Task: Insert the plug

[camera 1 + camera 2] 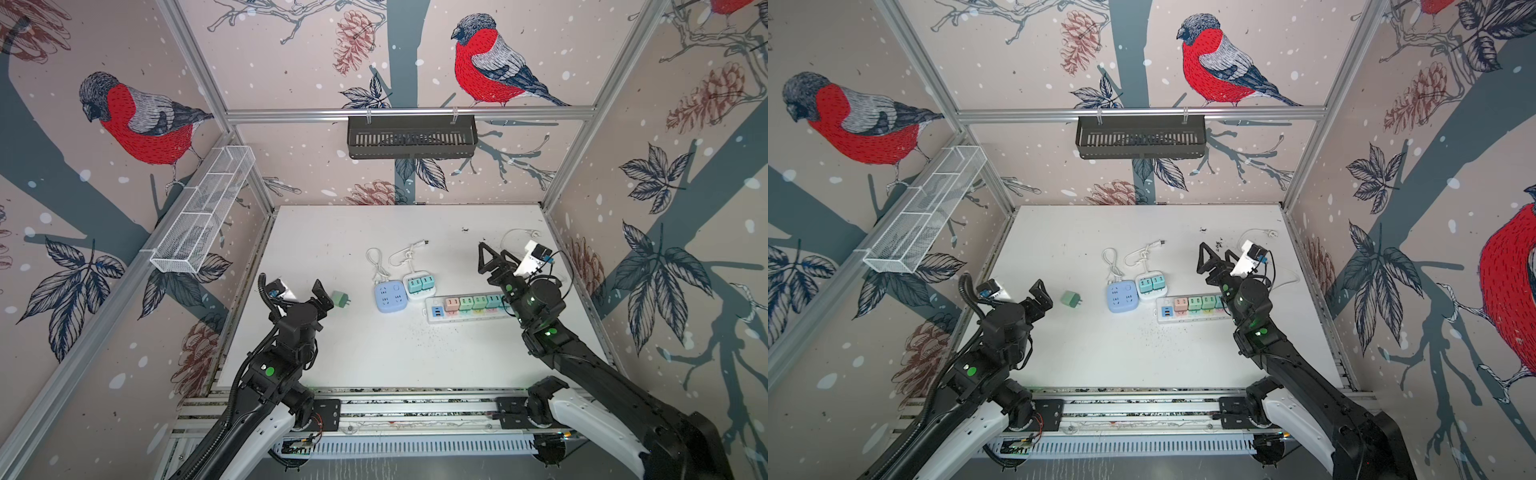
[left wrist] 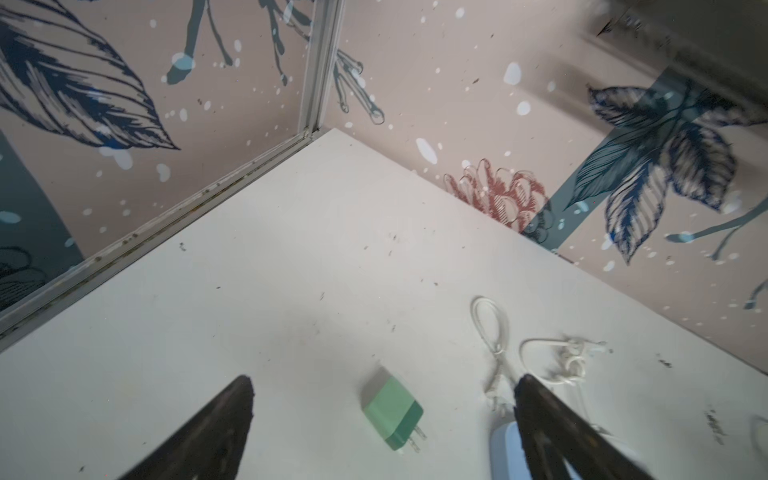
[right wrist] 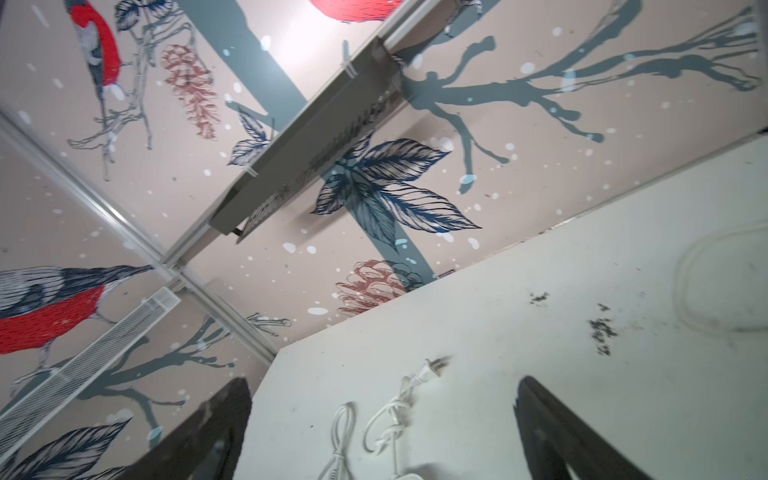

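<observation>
The green plug (image 1: 340, 298) lies clear of the blue cube socket, so my open right gripper keeps going across and closes around the plug's sides (image 1: 1070, 298).
A loose green plug (image 1: 340, 299) (image 1: 1071, 299) lies on its side on the white table, prongs pointing right toward the sockets. My left gripper (image 1: 323, 296) (image 1: 1042, 296) is open just left of it. In the left wrist view the plug (image 2: 392, 409) lies between the spread fingers of that gripper (image 2: 384, 380), untouched. A white power strip (image 1: 436, 312) (image 1: 1163, 312) holds several coloured plugs. My right gripper (image 1: 494, 254) (image 1: 1216, 253) hangs open and empty above the strip's right end; in the right wrist view the gripper (image 3: 385, 381) is over the bare table.
A blue cube socket (image 1: 390, 296) (image 1: 1122, 296) (image 2: 505, 453) and a white socket block with two teal plugs (image 1: 419, 286) (image 1: 1152, 286) stand between plug and strip. Their white cords (image 1: 405, 255) (image 3: 399, 411) coil behind them. A black basket (image 1: 411, 137) and a wire basket (image 1: 203, 208) hang on the walls.
</observation>
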`<state>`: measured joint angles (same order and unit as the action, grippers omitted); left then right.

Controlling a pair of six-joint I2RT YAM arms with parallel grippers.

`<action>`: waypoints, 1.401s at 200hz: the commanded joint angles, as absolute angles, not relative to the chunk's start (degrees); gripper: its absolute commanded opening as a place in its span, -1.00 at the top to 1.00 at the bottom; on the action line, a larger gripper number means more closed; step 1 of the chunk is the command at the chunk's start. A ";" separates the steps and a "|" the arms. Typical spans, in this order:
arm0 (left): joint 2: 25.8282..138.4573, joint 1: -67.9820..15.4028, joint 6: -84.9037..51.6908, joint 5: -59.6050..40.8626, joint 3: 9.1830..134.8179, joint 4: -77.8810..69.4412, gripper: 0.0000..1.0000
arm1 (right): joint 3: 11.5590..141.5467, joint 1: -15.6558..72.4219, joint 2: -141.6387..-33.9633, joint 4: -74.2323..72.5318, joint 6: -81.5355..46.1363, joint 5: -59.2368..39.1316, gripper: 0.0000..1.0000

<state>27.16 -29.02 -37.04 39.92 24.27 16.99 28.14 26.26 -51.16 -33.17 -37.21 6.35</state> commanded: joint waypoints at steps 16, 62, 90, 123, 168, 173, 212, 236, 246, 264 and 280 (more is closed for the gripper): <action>27.32 -28.68 -41.03 47.04 20.58 16.14 -0.95 | 40.80 38.75 -57.44 -21.53 -27.23 11.34 -0.99; 20.05 -27.35 -43.48 47.92 18.00 18.26 -0.95 | 47.68 52.02 -69.80 -24.28 -21.94 12.34 -0.99; 19.75 -22.70 -42.62 42.39 17.44 17.00 -0.95 | 56.04 57.10 -81.06 -20.65 -18.87 14.36 -0.99; 26.16 -7.71 -40.20 25.92 17.40 12.76 -0.95 | 65.08 60.16 -94.86 -18.05 -16.35 13.66 -0.99; 26.69 3.67 -39.40 14.22 16.12 11.34 -0.95 | 82.03 62.32 -114.05 -10.84 -12.61 7.10 -0.99; 26.13 3.61 -39.64 14.47 16.01 11.52 -0.95 | 84.15 62.36 -116.06 -9.56 -12.44 5.56 -0.99; 20.99 3.64 -41.00 16.77 15.42 14.27 -0.95 | 99.27 62.22 -128.69 -0.13 -11.25 -2.08 -0.99; 19.25 3.62 -41.27 17.33 15.29 15.28 -0.95 | 104.24 61.57 -133.05 3.57 -10.65 -2.91 -0.93; 19.20 3.68 -41.52 17.60 15.45 15.68 -0.95 | 104.71 61.30 -134.09 3.88 -10.54 -3.09 -0.91; 19.25 3.62 -41.66 17.49 15.49 15.79 -0.95 | 106.12 60.90 -135.94 5.46 -9.79 -4.63 -0.85; 18.67 3.68 -41.65 17.40 15.31 15.86 -0.95 | 107.10 60.80 -137.24 6.89 -8.86 -4.65 -0.72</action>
